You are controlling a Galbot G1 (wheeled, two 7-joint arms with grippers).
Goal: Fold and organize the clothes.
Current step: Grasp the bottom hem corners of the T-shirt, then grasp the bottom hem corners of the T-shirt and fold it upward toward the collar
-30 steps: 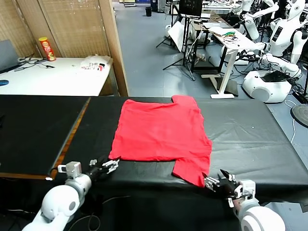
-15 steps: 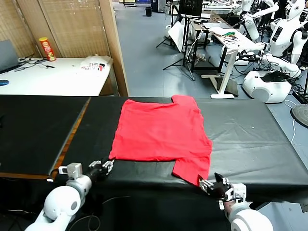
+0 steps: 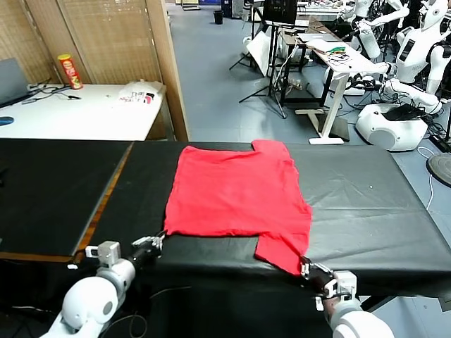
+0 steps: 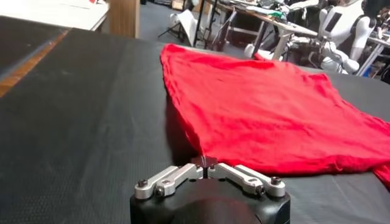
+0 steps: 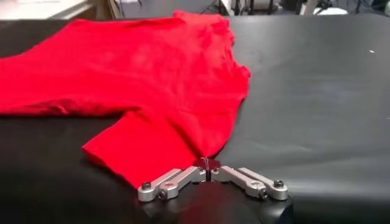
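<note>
I should have my left gripper and my right gripper raise their corners (image 3: 170,229) and tuck the near sleeve (image 3: 280,251) in first, since it pokes past the shirt's near side.
The clothes are one red T-shirt (image 3: 236,190), lying flat, plain side up, in the middle of the black table (image 3: 366,204). One sleeve reaches toward the table's near edge. My left gripper (image 3: 156,241) is at the shirt's near left corner, shut on the fabric tip (image 4: 205,159). My right gripper (image 3: 304,266) is at the tip of the near sleeve (image 5: 152,146), shut on that corner at the table's front edge. In both wrist views the red cloth (image 4: 256,103) (image 5: 140,73) runs away from the closed jaws (image 4: 205,164) (image 5: 208,164).
An orange seam (image 3: 106,197) crosses the black table left of the shirt. A white table (image 3: 84,113) with a red can (image 3: 68,71) stands at the back left beside a wooden post (image 3: 165,63). Other robots (image 3: 416,49) and desks are at the back right.
Both grippers went from open to shut at the shirt's near corners and drew back toward the table's front edge. The near hem has shifted slightly with them.
</note>
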